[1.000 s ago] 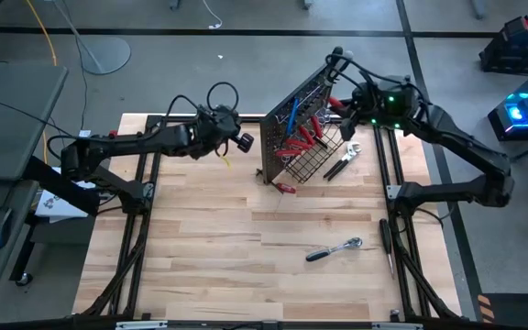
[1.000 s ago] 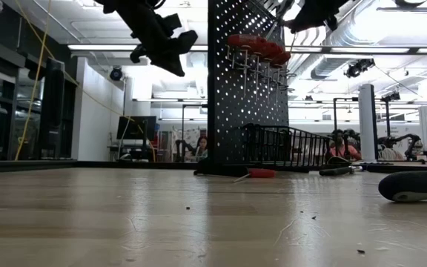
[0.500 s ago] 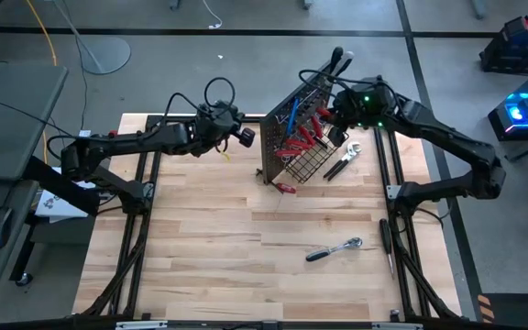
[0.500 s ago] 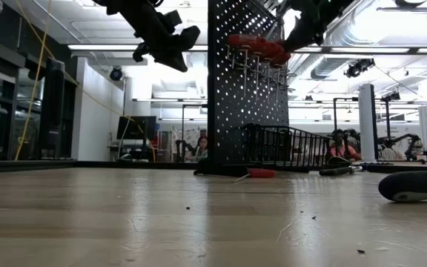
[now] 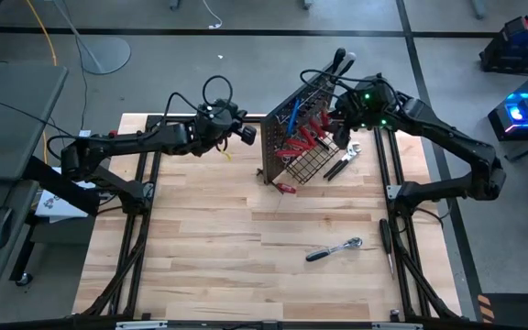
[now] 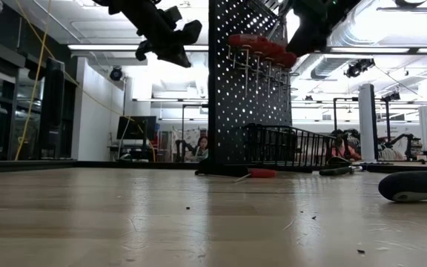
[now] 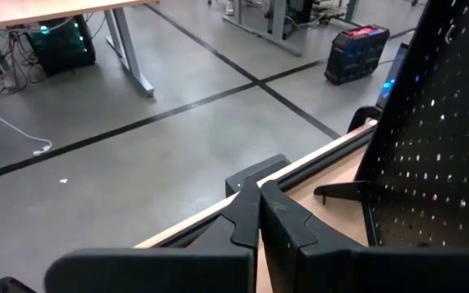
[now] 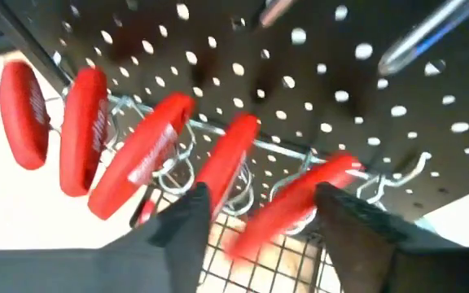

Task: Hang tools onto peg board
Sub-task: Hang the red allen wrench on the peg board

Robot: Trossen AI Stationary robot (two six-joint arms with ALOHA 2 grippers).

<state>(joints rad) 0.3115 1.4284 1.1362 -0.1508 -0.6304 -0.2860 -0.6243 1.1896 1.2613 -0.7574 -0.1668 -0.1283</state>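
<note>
Next, my left gripper goes around the peg board and pulls the screwdriver (image 6: 262,173) clear first, because the loose red screwdriver lies close against the peg board's foot (image 6: 222,172).
The black peg board (image 5: 287,124) stands upright at the table's far side, with a wire basket (image 5: 317,163) at its base. Several red-handled screwdrivers (image 8: 141,155) and a blue T-handle key (image 5: 291,110) hang on its wire hooks. My right gripper (image 8: 260,195) is open in front of the board, its fingers on either side of the last red handle (image 8: 300,203) in the row. My left gripper (image 7: 259,216) is shut on nothing and hovers behind the board (image 5: 246,135). On the table lie a chrome ratchet (image 5: 335,248) and another red screwdriver (image 5: 285,187). My right gripper comes at the board's front with its open fingers (image 8: 352,220) on either side of the last red handle (image 8: 316,187), which hangs slanted from a wire hook. Whether either finger touches the handle, I cannot tell.
A silver wrench (image 5: 353,149) and a black-handled tool (image 5: 335,169) lie right of the basket. Another dark handle (image 6: 415,185) lies near the right rail. The near half of the wooden table (image 5: 246,275) holds only the ratchet and that dark handle. People sit in the room beyond.
My right gripper has gone toward the table's left edge, in to the peg board's front, and a little down, until it reached the row of red handles. My left gripper has risen slightly behind the board.
</note>
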